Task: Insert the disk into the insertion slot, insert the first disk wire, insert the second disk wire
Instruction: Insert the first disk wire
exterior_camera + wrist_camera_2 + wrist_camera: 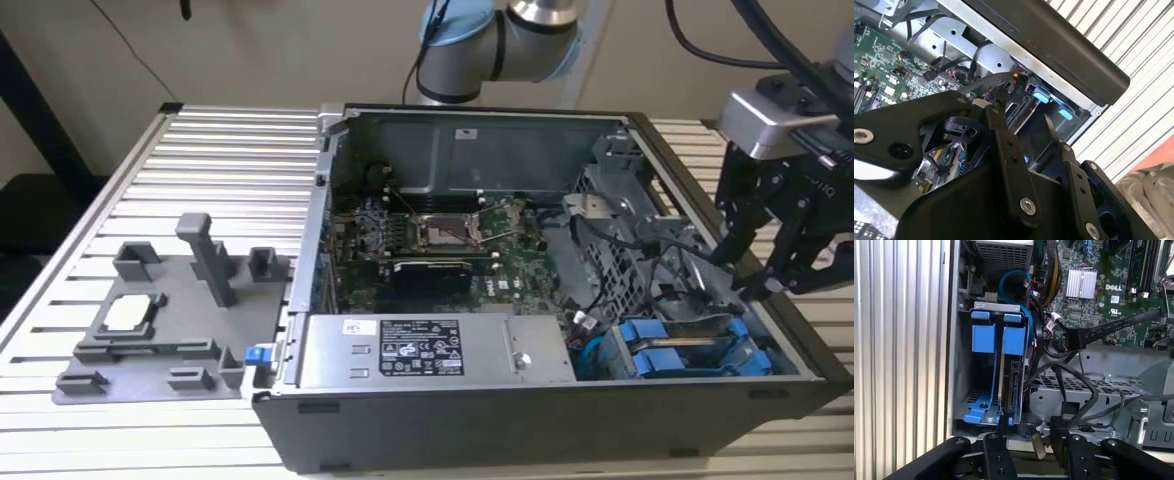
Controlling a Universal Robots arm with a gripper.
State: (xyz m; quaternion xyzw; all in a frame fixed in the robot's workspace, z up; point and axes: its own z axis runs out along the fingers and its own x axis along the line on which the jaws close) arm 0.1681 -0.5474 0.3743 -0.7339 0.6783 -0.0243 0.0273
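Note:
The tan plug [1038,445] will get to the disk's near edge with the black cable still curved when the robot's gripper pushes, because the cable lies in a slack loop [1093,394].
The disk [1013,382] stands edge-on in the drive bay [961,365] of the open computer case, its blue carrier front [1014,337] level with the neighbouring blue carrier [981,335]. In the exterior view both blue fronts [667,350] sit at the case's near corner on the exterior view's right. A flat black wire with a black plug [1077,337] lies loose beside the bay, apart from the disk. My gripper [1034,439] [761,262] [1025,119] hovers over the bay, open, with nothing between its fingers.
The motherboard [441,235] fills the case floor, with the power supply [414,350] in front. Bundles of black cables [1074,385] cross the metal cage beside the bay. A grey fixture [160,320] lies on the slatted table [200,160] at the exterior view's left.

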